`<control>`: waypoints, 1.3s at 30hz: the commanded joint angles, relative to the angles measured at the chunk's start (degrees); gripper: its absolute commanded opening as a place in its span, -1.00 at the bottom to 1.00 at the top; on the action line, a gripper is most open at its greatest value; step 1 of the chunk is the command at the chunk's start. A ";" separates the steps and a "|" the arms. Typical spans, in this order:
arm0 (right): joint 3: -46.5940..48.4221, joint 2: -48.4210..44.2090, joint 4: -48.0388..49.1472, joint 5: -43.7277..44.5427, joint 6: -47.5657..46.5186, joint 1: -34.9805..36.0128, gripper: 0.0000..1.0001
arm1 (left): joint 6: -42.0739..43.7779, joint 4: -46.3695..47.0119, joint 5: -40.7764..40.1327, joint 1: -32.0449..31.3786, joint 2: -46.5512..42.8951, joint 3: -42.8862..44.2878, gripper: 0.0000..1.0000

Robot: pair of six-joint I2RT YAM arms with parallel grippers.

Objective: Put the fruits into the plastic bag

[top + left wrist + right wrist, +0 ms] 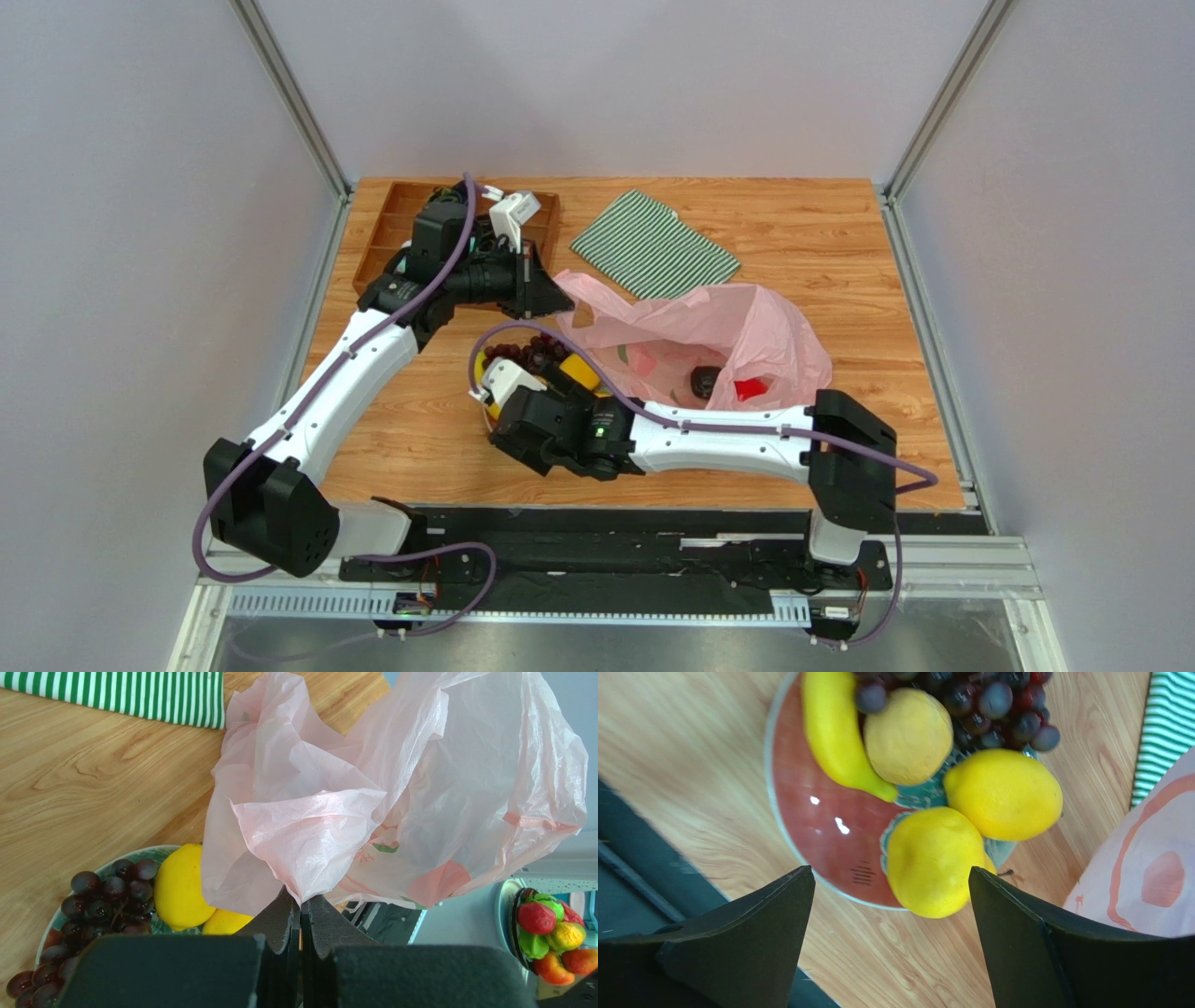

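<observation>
The yellow pear (927,850) at the plate's rim is free on both sides for my right gripper's open fingers, so I should keep going down until they straddle the pear's middle (934,864).
My left gripper (302,906) is shut on the rim of the pink plastic bag (393,791) and holds it up; the bag (716,343) lies open mid-table with a dark fruit (704,380) and a red fruit (751,388) inside. My right gripper (892,882) is open above the near edge of the red plate (808,812). On the plate lie a banana (833,731), a small orange (908,735), a yellow lemon, a yellow pear and a grape bunch (990,703). In the left wrist view the grapes (98,903) and a lemon (179,885) show beside the bag.
A green-and-white striped cloth (652,245) lies at the back. A brown wooden tray (393,224) sits at the back left under the left arm. The table's near edge (673,515) runs just in front of the right gripper.
</observation>
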 commanded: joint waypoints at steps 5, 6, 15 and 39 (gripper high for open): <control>-0.06 2.14 -0.91 5.74 2.10 -2.79 0.76 | 0.14 0.37 0.31 -0.19 -0.47 1.85 -1.00; -0.33 2.49 -0.65 5.57 2.02 -3.06 0.77 | 0.23 0.28 0.31 -0.19 -0.38 1.85 -1.00; -2.52 3.37 0.40 1.44 3.51 -6.57 0.77 | 0.23 0.37 0.40 -0.19 -0.29 1.85 -1.00; -6.04 6.54 4.63 -4.19 1.84 -7.72 0.26 | 0.06 0.37 0.49 -0.19 -0.38 1.85 -1.00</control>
